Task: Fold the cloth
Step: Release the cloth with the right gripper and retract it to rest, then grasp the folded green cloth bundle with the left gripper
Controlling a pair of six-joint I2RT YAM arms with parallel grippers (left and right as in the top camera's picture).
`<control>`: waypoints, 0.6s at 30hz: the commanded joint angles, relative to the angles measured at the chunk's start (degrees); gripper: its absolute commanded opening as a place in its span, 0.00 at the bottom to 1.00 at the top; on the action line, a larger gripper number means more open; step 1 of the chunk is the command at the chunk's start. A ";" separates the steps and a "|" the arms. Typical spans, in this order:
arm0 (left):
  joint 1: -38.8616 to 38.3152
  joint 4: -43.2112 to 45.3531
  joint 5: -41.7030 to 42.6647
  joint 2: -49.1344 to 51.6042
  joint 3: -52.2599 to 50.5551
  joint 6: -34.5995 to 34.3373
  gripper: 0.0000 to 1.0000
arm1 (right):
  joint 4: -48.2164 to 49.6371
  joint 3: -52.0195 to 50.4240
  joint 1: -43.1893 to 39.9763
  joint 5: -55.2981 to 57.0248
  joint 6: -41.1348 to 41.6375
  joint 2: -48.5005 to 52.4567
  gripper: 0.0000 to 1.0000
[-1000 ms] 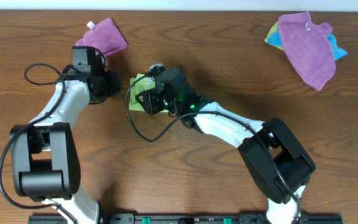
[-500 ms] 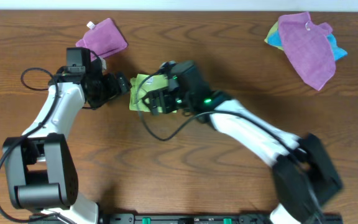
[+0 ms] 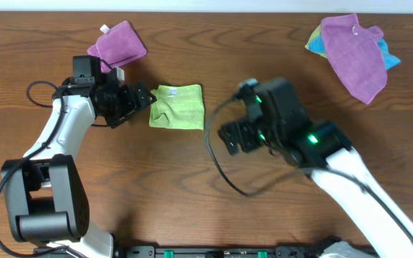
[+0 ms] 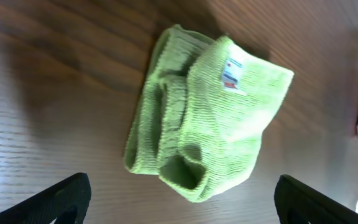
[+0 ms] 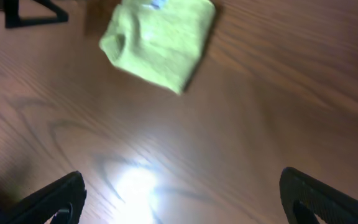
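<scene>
I expect the lime-green cloth (image 4: 234, 117) to bunch up at the pinch but stay folded when I carry it, because folded layers (image 4: 168, 112) lie stacked along the cloth's lumpy side.
The lime-green cloth (image 3: 177, 107) lies folded into a small, lumpy square on the wooden table, with a white tag showing on top (image 4: 231, 71). My left gripper (image 3: 143, 100) stands open just left of the cloth, nothing between its fingers; in its wrist view the cloth (image 4: 210, 118) lies just ahead of the left gripper (image 4: 180, 208). My right gripper (image 3: 229, 136) is open and empty, off to the cloth's right and nearer the front. In its wrist view the cloth (image 5: 160, 40) lies well ahead of the right gripper (image 5: 182, 199).
A folded purple cloth (image 3: 117, 41) lies at the back left, behind the left arm. A crumpled purple cloth over blue and green ones (image 3: 353, 50) sits at the back right. A black cable (image 3: 224, 172) loops below the right wrist.
Both grippers have opened. The right arm has pulled away to the right and up, uncovering the folded cloth. The left gripper has stayed just left of the cloth.
</scene>
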 commanded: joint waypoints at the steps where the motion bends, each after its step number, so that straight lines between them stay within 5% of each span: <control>1: -1.38 0.15 2.23 -0.74 -2.62 -0.28 0.96 | -1.40 -6.78 -2.43 3.08 0.24 -9.07 0.99; 10: -2.62 4.55 2.27 -0.74 -7.96 -5.16 0.95 | -6.08 -23.74 -8.24 1.55 9.53 -42.42 0.99; 18: -3.10 11.26 3.32 -0.72 -12.96 -10.93 0.95 | -13.92 -28.61 -9.03 3.48 18.18 -62.84 0.99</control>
